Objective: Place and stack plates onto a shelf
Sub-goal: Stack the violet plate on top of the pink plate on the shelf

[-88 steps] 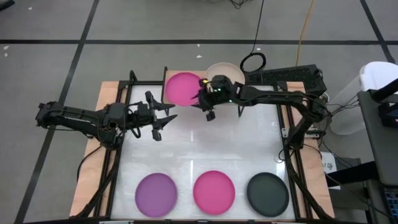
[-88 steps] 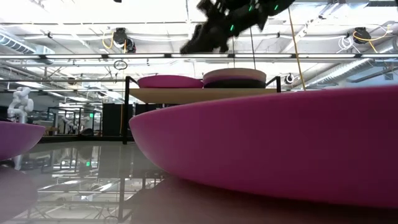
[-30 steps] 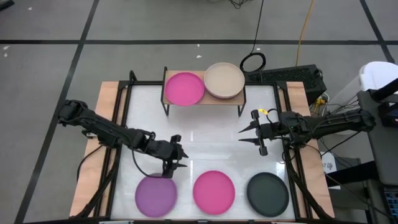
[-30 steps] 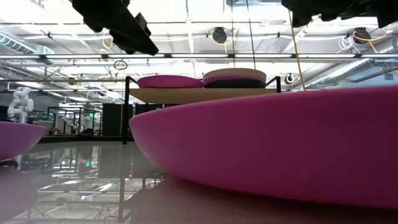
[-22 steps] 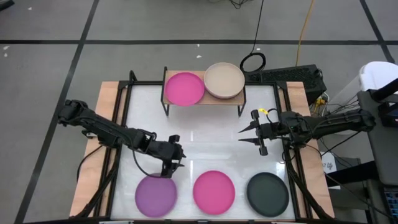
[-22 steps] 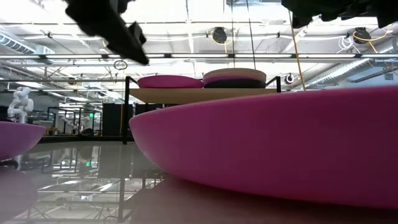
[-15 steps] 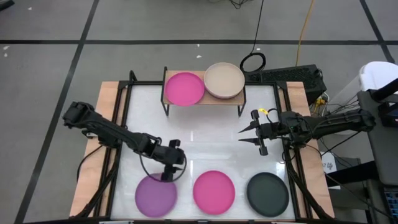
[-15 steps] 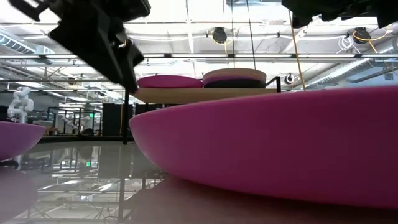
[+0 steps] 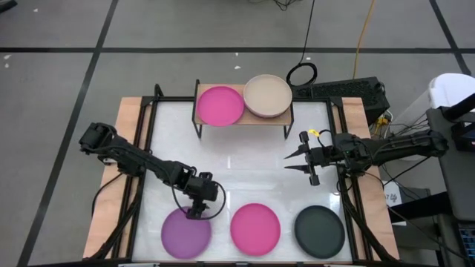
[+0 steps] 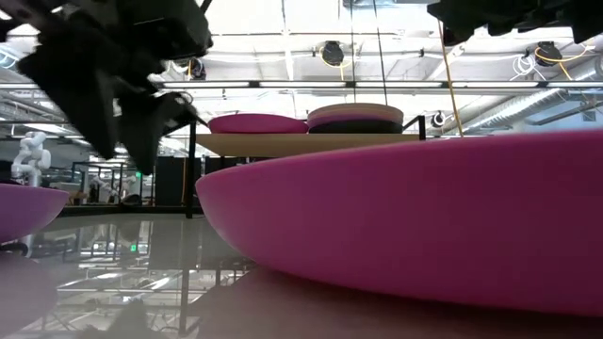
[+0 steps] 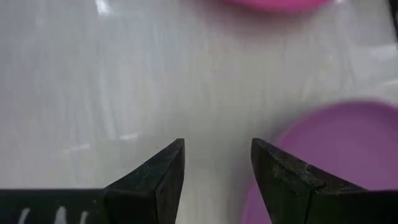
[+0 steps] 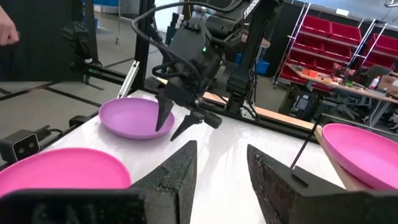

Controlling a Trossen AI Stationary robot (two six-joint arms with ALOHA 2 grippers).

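The purple plate [image 9: 185,236] fits the round outline of the shelf's magenta plate [image 9: 220,106], so the purple plate will hide it fully when I put them in a stack.
Three plates lie in a row near the table's near edge: purple [image 9: 185,231], magenta pink [image 9: 255,227] and dark grey [image 9: 320,230]. The shelf [image 9: 243,119] stands at the far side. It carries a magenta plate [image 9: 219,104] and a beige plate [image 9: 267,96] stacked on a dark one [image 10: 356,126]. My left gripper [image 9: 197,212] is open and points down at the purple plate's far rim [image 11: 292,140]. One finger [image 11: 277,171] is over the plate and the other [image 11: 165,174] over bare table. My right gripper [image 9: 293,162] is open and waits at the table's right side.
The white tabletop [image 9: 245,170] lies bare between the shelf and the near row of plates. Black frame rails [image 9: 141,148] run along the table's left and right sides. A cable ring [image 9: 302,74] and dark gear lie behind the shelf.
My left gripper has moved toward the near edge and down to just above the purple plate's far rim, tipping from a level pose to pointing down. The right arm has stayed still at the table's right side, and all plates have stayed put.
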